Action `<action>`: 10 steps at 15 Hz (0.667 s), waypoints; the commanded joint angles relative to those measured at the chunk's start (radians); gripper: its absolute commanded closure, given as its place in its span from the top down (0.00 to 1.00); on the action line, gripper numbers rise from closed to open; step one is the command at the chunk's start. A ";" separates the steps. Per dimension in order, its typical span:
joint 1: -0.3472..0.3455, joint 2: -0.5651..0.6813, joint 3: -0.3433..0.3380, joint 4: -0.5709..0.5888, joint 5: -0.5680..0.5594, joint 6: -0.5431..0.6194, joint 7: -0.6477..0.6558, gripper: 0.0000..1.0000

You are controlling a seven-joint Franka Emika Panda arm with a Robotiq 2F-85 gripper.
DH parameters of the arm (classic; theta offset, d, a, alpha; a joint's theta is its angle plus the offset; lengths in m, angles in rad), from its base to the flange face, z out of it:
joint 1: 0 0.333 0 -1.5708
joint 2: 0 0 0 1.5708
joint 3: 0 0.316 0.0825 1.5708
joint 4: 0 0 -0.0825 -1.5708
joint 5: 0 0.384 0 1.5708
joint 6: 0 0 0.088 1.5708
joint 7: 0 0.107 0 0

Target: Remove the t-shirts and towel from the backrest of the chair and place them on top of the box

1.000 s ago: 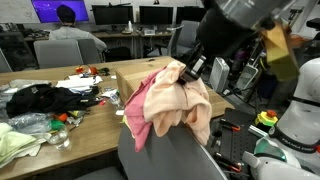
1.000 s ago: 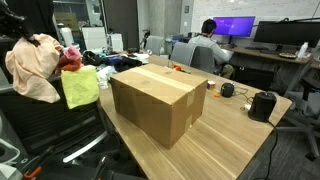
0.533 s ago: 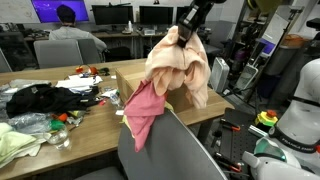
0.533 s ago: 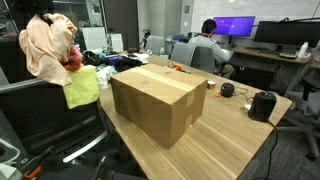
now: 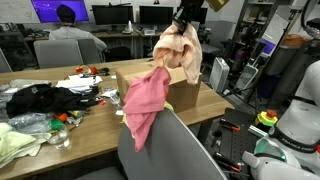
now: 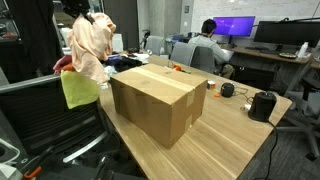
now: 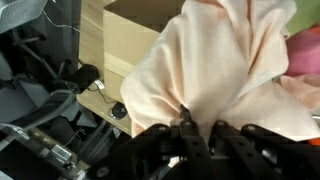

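The peach cloth [image 6: 92, 42] is hanging clear of the chair's backrest and the box top [image 6: 160, 82] is clear, so my gripper should keep going until it is over the box and let go there.
My gripper [image 5: 184, 22] is shut on the pale peach cloth [image 5: 178, 52] and holds it high, hanging beside the brown cardboard box [image 5: 178, 92]. In an exterior view the peach cloth [image 6: 91, 45] hangs left of the box [image 6: 158, 100], with the gripper [image 6: 80, 10] at its top. The rose pink cloth [image 5: 145, 102] still hangs on the grey chair's backrest [image 5: 175, 150]. The light yellow cloth [image 6: 79, 88] hangs on the backrest too. In the wrist view the gripper [image 7: 200, 128] pinches the peach cloth [image 7: 215, 65] beside the box [image 7: 125, 45].
A black clothes heap [image 5: 40, 98] and a pale green cloth [image 5: 14, 142] lie on the table. A person [image 5: 70, 28] sits at a far desk. Two black speakers [image 6: 262, 104] sit on the table beyond the box.
My gripper has lifted the peach cloth off the backrest and carried it up and over toward the box. The pink cloth has shifted but still drapes over the backrest.
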 commanded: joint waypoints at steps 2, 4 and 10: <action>-0.050 0.097 -0.092 0.080 -0.095 -0.040 0.030 0.03; -0.064 0.133 -0.127 0.097 -0.124 -0.042 0.043 0.03; -0.053 0.195 -0.201 0.091 -0.154 0.106 0.174 0.04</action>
